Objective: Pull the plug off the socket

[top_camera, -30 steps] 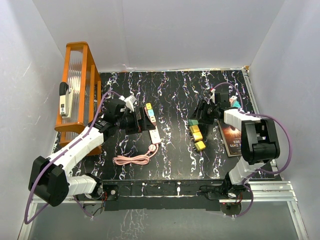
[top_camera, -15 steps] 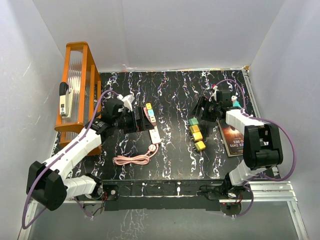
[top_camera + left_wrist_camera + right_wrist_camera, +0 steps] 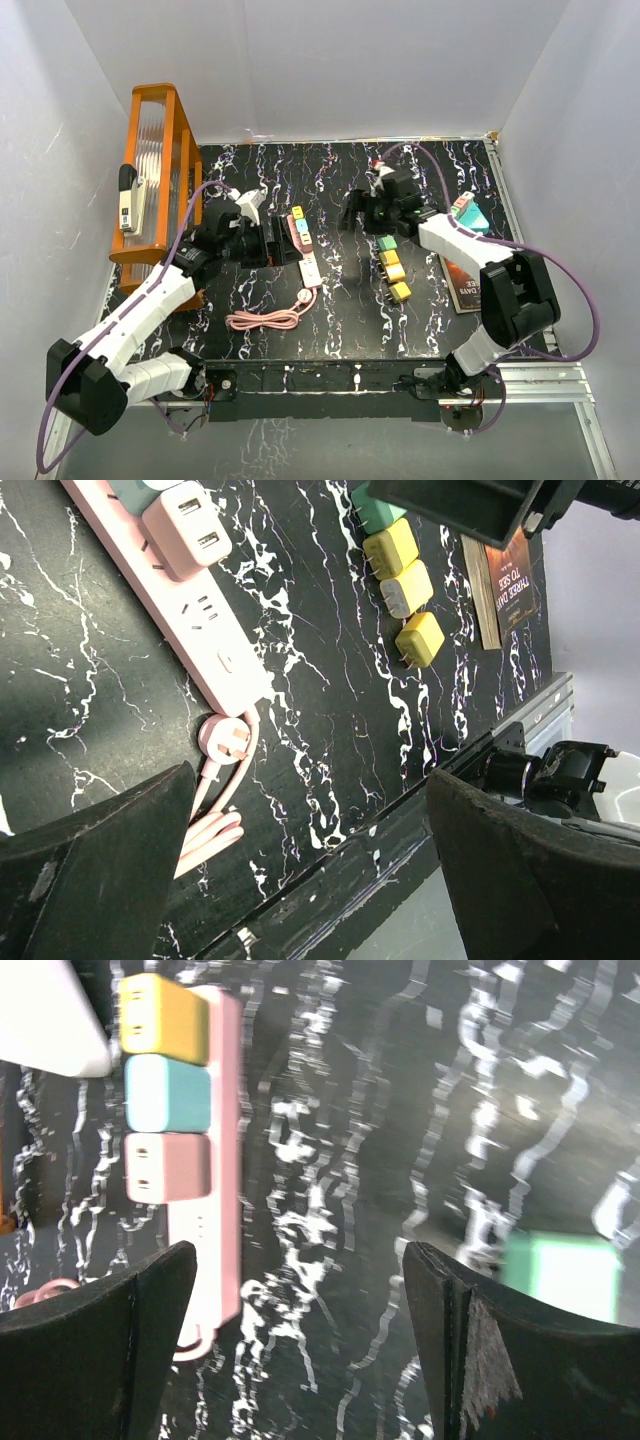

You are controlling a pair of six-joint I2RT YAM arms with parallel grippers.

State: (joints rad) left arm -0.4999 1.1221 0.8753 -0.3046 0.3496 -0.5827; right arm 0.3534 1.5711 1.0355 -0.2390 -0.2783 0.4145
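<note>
The pink plug (image 3: 306, 240) sits in a free-lying pink power strip (image 3: 310, 273), so I expect the power strip to move along when I pull the plug.
A pink power strip (image 3: 309, 258) lies left of the table's middle with a yellow plug (image 3: 297, 212), a teal plug (image 3: 301, 226) and a pink plug (image 3: 303, 240) seated in it. The right wrist view shows the strip (image 3: 218, 1210) and the yellow (image 3: 165, 1018), teal (image 3: 168, 1093) and pink (image 3: 168, 1167) plugs. The left wrist view shows the strip (image 3: 190, 620) and the pink plug (image 3: 185, 530). My left gripper (image 3: 276, 246) is open just left of the strip; its jaws (image 3: 320, 880) hold nothing. My right gripper (image 3: 350, 213) is open, hovering right of the strip, apart from it (image 3: 300, 1340).
The strip's pink cable (image 3: 265, 320) lies coiled near the front. A green plug (image 3: 386, 243) and three loose yellow plugs (image 3: 396, 272) lie in a row right of centre. A book (image 3: 462, 278) lies at the right, an orange rack (image 3: 150, 180) at the left edge.
My right arm has swung left from the book side to just right of the power strip. My left gripper has shifted slightly left. Both stay open.
</note>
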